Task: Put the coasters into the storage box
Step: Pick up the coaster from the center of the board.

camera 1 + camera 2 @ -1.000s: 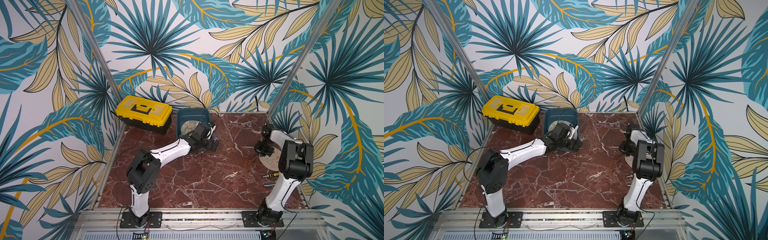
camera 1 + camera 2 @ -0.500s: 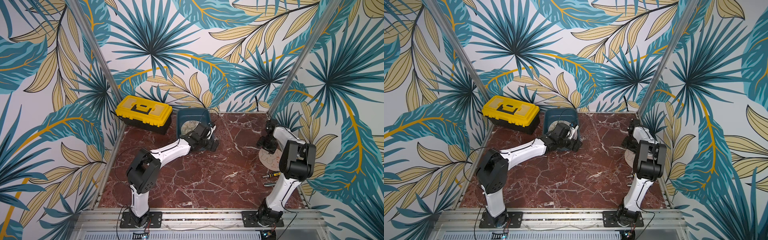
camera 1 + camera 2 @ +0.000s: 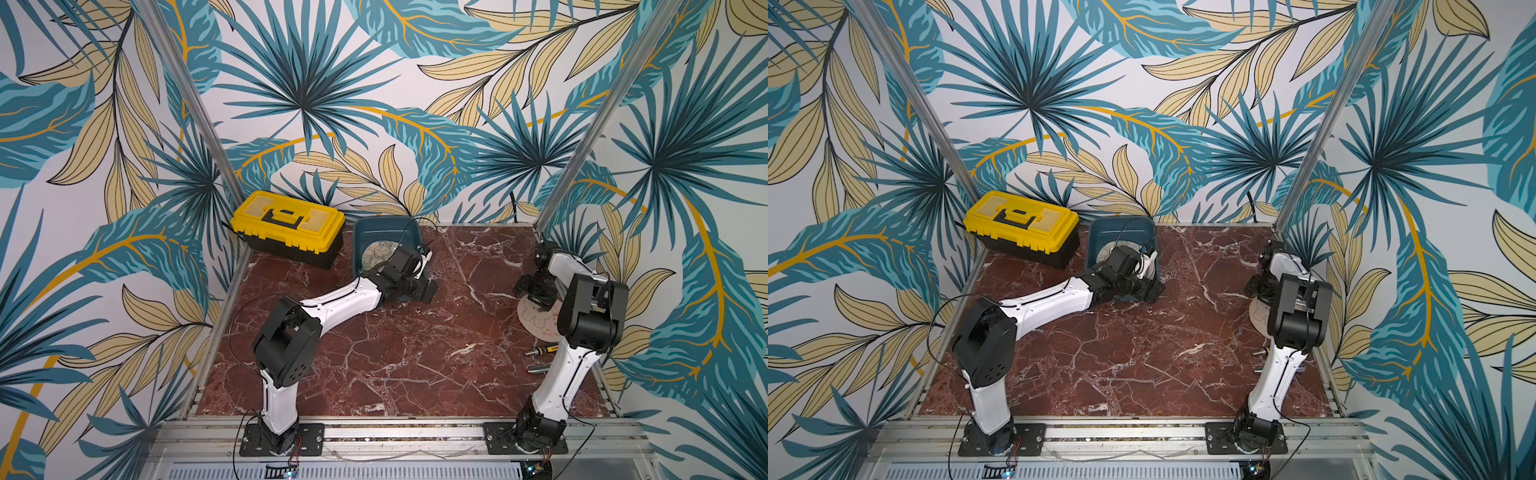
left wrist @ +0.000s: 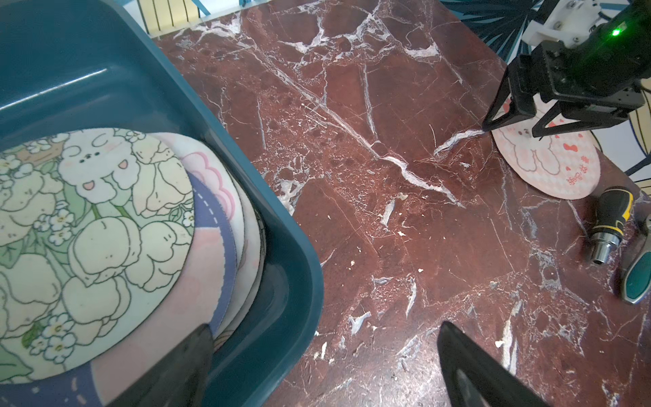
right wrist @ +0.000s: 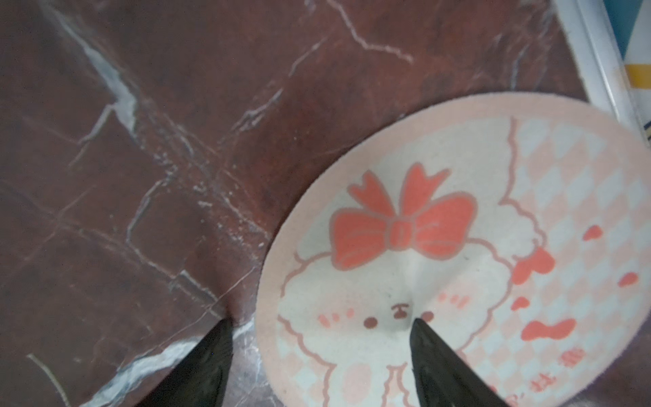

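Observation:
I can see the pink coaster (image 5: 467, 271) lying flat against the marble, so my right gripper should pinch its rim (image 5: 271, 329) into a fold and then hand the coaster to my left gripper.
The dark teal storage box (image 3: 384, 232) (image 3: 1121, 232) stands at the back of the table. It holds a stack of several coasters (image 4: 91, 225), a green floral bunny print on top. My left gripper (image 4: 324, 334) (image 3: 419, 286) is open and straddles the box's near wall (image 4: 281, 267), one finger over the stack and one over the table. A pink bunny coaster (image 5: 458, 246) (image 4: 549, 165) (image 3: 536, 322) lies flat near the right wall. My right gripper (image 5: 321, 323) (image 4: 510, 130) is open over its edge, one tip on the coaster and one on the marble.
A yellow-lidded black toolbox (image 3: 289, 226) sits left of the box. A screwdriver handle (image 4: 609, 225) (image 3: 540, 350) and a teal-handled tool (image 4: 637, 275) lie near the pink coaster. The right frame rail (image 5: 599, 70) runs close beside that coaster.
My right gripper has opened from nearly shut and shifted slightly over the pink coaster's edge. The left arm has not moved.

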